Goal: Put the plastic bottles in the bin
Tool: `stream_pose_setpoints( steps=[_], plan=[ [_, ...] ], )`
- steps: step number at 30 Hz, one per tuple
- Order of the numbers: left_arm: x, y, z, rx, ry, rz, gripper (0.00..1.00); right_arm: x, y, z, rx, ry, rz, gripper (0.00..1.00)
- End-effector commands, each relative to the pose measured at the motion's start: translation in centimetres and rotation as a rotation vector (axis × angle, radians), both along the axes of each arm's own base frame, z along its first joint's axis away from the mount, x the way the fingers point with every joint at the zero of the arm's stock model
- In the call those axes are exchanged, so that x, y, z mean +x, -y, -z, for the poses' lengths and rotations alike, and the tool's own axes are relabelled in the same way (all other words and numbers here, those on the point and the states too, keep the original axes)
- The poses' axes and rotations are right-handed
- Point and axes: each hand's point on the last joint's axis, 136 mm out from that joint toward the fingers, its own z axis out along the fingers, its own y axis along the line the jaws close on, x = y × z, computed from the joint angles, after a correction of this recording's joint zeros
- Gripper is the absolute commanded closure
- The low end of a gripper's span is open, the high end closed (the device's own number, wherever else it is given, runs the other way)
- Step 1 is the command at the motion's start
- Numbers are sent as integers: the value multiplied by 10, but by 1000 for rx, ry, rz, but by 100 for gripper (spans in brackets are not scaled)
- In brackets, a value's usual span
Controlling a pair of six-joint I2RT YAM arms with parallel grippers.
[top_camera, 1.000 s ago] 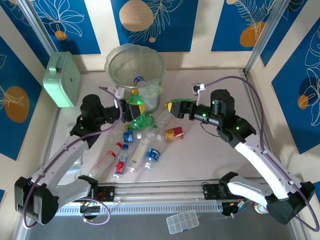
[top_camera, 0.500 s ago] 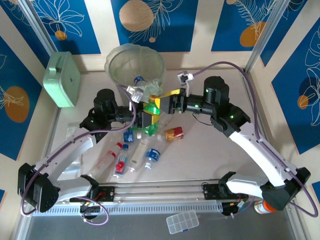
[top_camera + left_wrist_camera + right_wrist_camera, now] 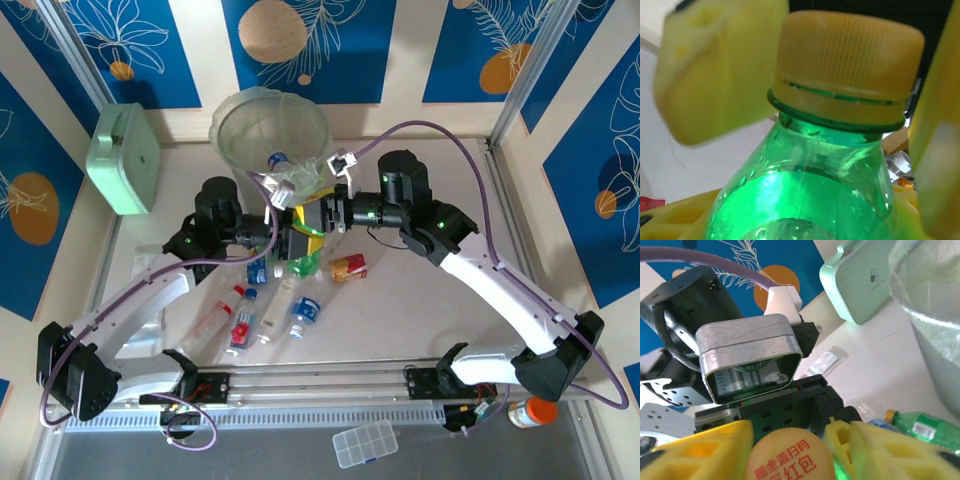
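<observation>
Next, I open my left gripper off the green bottle's body and move it back before my right gripper gets to the bin (image 3: 262,130), since my right gripper is around the yellow cap (image 3: 849,56).
A green bottle (image 3: 304,262) with a yellow cap (image 3: 845,65) hangs above the table just in front of the bin (image 3: 222,125). My left gripper (image 3: 288,240) is shut on its body (image 3: 805,190). My right gripper (image 3: 310,218) faces it from the right, and its yellow fingers (image 3: 700,450) are closed on either side of the cap (image 3: 790,462). Several clear bottles lie on the table below, among them a blue-labelled one (image 3: 303,310), a red-labelled one (image 3: 243,325) and a red one (image 3: 348,267). One bottle (image 3: 277,160) lies inside the bin. A second green bottle (image 3: 925,427) lies near the bin's foot.
A mint-green box (image 3: 122,158) leans at the back left wall. An orange-lidded jar (image 3: 528,410) stands by the right arm's base, and a clear compartment case (image 3: 365,443) lies at the near edge. The two arms meet close together in front of the bin.
My right gripper swung left to the green bottle and closed on its cap. The left gripper carried the bottle right and slightly to the front, toward the right gripper.
</observation>
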Motion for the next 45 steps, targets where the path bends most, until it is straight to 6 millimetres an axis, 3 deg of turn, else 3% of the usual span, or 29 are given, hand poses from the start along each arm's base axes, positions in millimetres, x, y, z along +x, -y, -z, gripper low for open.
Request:
stream_pose_setpoints(
  steps=[1,3,7,13,16,19,23,26,31,37,41,45],
  plan=[
    [-6,3,-10,-1,63,13,65,-6,1,-11,21,18,-11,57],
    [-5,2,-9,15,80,-5,60,-7,2,-12,29,17,-10,65],
    [-3,-1,-9,36,113,-52,40,-9,4,-16,43,24,-3,76],
    [5,-14,-19,42,186,-177,15,-1,12,-25,57,41,36,81],
    [13,-29,-26,61,248,-299,6,10,21,-34,84,35,78,81],
    [30,-57,-31,126,331,-506,4,25,31,-46,108,30,147,83],
    [51,-117,-44,162,416,-869,1,54,42,-55,120,22,257,87],
    [62,-155,-45,197,360,-1088,1,86,53,-57,141,-32,346,87],
    [57,-171,-45,242,350,-1140,1,140,61,-70,232,-120,428,87],
    [46,-180,-43,239,343,-1146,1,197,58,-83,274,-126,490,88],
    [40,-183,-37,261,330,-1136,1,237,54,-71,281,-198,550,87],
    [38,-192,-36,269,322,-1172,1,269,34,-52,238,-237,542,87]
  ],
)
